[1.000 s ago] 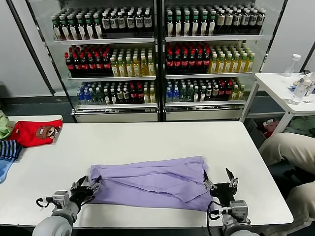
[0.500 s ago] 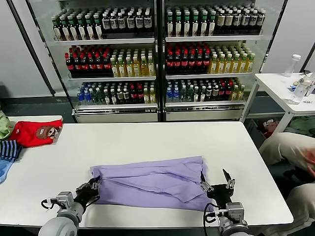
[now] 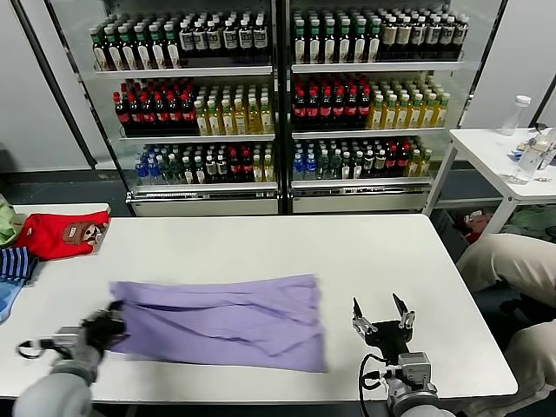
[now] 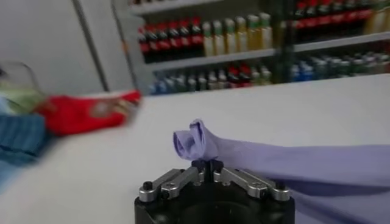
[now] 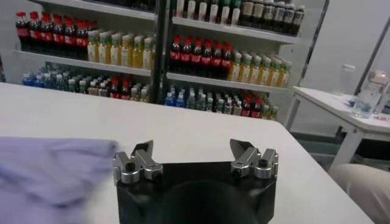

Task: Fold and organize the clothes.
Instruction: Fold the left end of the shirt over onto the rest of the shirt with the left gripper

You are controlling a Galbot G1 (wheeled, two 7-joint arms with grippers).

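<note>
The lavender T-shirt's long band (image 3: 217, 323) is stretched out and moves along as the robot's left gripper pulls, so the robot should fold the band's held end back over toward the band's far end (image 3: 306, 323).
The clothes, a lavender T-shirt (image 3: 221, 321), lie folded into a long band across the front of the white table (image 3: 287, 248). My left gripper (image 3: 111, 320) is at the band's left end, shut on a bunched fold of the fabric (image 4: 196, 141). In the left wrist view the gripper (image 4: 208, 165) pinches that fold between closed fingers. My right gripper (image 3: 380, 313) stands open near the table's front edge, to the right of the shirt and apart from it. In the right wrist view the gripper (image 5: 192, 152) holds nothing, and the shirt (image 5: 52, 170) lies off to one side.
A red garment with a brown print (image 3: 62, 233) and a blue-striped garment (image 3: 16, 265) lie at the table's far left. Drink coolers (image 3: 278, 104) stand behind the table. A small white table with bottles (image 3: 512, 152) is at the right, and a person's legs (image 3: 512, 269) are beside my table.
My left gripper closed on the shirt's left end and pulled it left, sliding the whole shirt leftward. The shirt's right edge has come away from my right gripper, which stayed open and rose slightly.
</note>
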